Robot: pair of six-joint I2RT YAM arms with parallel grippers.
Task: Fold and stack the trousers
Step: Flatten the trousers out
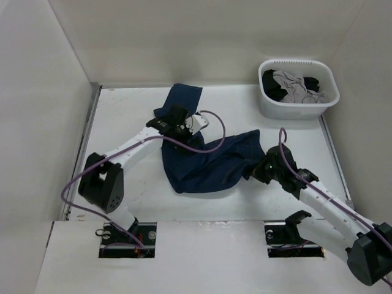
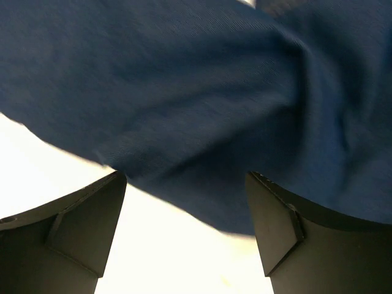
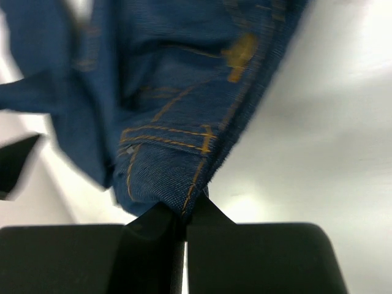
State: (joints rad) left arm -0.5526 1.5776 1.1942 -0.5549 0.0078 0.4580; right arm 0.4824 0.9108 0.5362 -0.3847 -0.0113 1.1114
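Observation:
Next, I pull the near leg of the jeans (image 1: 181,171) straight with my left gripper while my right gripper draws the waist (image 1: 250,153) away before folding, because that leg is bent and bunched up.
The dark navy jeans (image 1: 208,162) lie crumpled across the middle of the white table, one leg running back to the far edge (image 1: 184,98). My left gripper (image 1: 184,122) hovers over that leg near the back; in the left wrist view (image 2: 187,211) its jaws stand wide apart with nothing between them, blue denim (image 2: 184,92) just beyond. My right gripper (image 1: 256,170) is at the jeans' right edge; in the right wrist view (image 3: 185,211) it is shut on an orange-stitched seam of the jeans (image 3: 177,153), with a brass button (image 3: 240,54) farther up.
A white plastic basket (image 1: 269,104) holding grey and black garments (image 1: 297,87) stands at the back right. White walls close in the table at the back and both sides. Purple cables (image 1: 208,147) trail along both arms, the left one looping over the cloth.

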